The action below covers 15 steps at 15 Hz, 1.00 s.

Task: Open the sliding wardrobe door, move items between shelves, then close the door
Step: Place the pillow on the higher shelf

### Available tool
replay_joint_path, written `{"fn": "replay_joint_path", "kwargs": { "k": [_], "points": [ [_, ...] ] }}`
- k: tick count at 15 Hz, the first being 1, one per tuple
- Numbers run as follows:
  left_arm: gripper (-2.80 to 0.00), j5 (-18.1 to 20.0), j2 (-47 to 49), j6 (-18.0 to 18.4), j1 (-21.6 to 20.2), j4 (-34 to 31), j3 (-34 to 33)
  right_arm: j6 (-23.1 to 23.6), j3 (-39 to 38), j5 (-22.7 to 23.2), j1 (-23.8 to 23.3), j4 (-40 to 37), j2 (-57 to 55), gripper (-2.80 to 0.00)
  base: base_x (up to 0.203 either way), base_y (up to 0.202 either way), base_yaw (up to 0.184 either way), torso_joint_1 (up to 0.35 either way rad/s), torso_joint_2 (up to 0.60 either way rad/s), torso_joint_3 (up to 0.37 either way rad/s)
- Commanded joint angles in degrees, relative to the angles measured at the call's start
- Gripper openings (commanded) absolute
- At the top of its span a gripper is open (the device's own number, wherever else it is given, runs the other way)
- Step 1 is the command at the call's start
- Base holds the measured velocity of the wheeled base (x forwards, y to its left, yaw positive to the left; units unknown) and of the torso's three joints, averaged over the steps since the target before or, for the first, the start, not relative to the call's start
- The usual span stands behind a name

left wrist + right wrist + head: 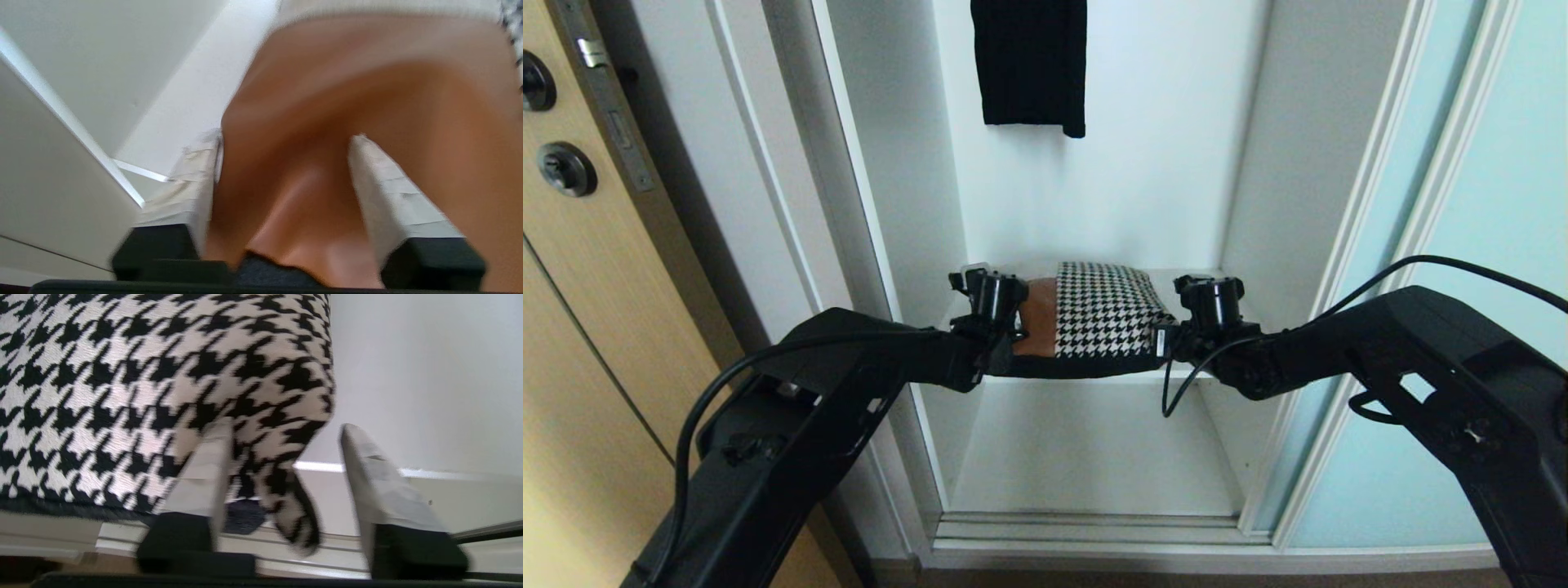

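The cushion's front edge (1086, 368) sticks past the shelf, so I should back off the cushion's corners, shut my left gripper and push the tan leather side (1037, 338) further in.
The cushion (1103, 314), tan leather on its left and houndstooth on its right, lies flat on the white shelf (1094, 379) inside the wardrobe. My left gripper (988, 287) sits at its front left corner. In the left wrist view that gripper (286, 141) is open, its taped fingers (192, 192) spread with creased tan leather (367, 81) between them. My right gripper (1205, 314) is at the front right corner. Its jaws (284, 426) are open too: the houndstooth corner (286, 498) hangs loose between them, apart from the outer finger. The sliding wardrobe door (1486, 245) stands slid to the right.
A black garment (1033, 65) hangs at the top of the compartment. Below the shelf lies another white board (1086, 449), then the door track (1094, 527). A tan wood door (596, 327) with dark hardware stands on the left. White side walls close in on both grippers.
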State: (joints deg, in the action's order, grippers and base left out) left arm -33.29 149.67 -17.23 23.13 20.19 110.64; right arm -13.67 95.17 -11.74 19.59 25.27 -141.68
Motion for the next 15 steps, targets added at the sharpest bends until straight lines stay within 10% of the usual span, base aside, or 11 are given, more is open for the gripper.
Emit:
{"fn": "replay_joint_path", "kwargs": {
  "k": [1, 7, 11, 12, 15],
  "points": [
    [0.00, -0.44, -1.56, -0.31, -0.04, 0.18, -0.56, -0.20, -1.90, -0.04, 0.49, 0.76, 1.51, 0.00, 0.000, 0.000, 0.000, 0.000, 0.00, 0.000],
    [0.00, 0.21, -14.92, -1.62, 3.78, 3.80, -16.63, -0.18, -13.93, 0.71, 0.54, 8.16, 8.42, 0.00, 0.000, 0.000, 0.000, 0.000, 0.00, 0.000],
    [0.00, 9.02, -19.93, -1.89, 6.21, 6.10, -32.21, -0.05, -19.20, 0.91, 0.53, 12.55, 10.10, 0.00, 0.000, 0.000, 0.000, 0.000, 0.00, 0.000],
    [-2.80, 10.88, -20.93, -1.97, 6.37, 6.01, -34.31, -0.05, -20.44, 1.25, 0.45, 13.05, 11.32, 0.00, 0.000, 0.000, 0.000, 0.000, 0.00, 0.000],
    [-2.80, 11.75, -23.91, -3.08, 7.06, 5.93, -38.01, -0.26, -24.76, 3.41, 0.28, 13.22, 15.23, 0.00, 0.000, 0.000, 0.000, 0.000, 0.00, 0.000]
  ]
}}
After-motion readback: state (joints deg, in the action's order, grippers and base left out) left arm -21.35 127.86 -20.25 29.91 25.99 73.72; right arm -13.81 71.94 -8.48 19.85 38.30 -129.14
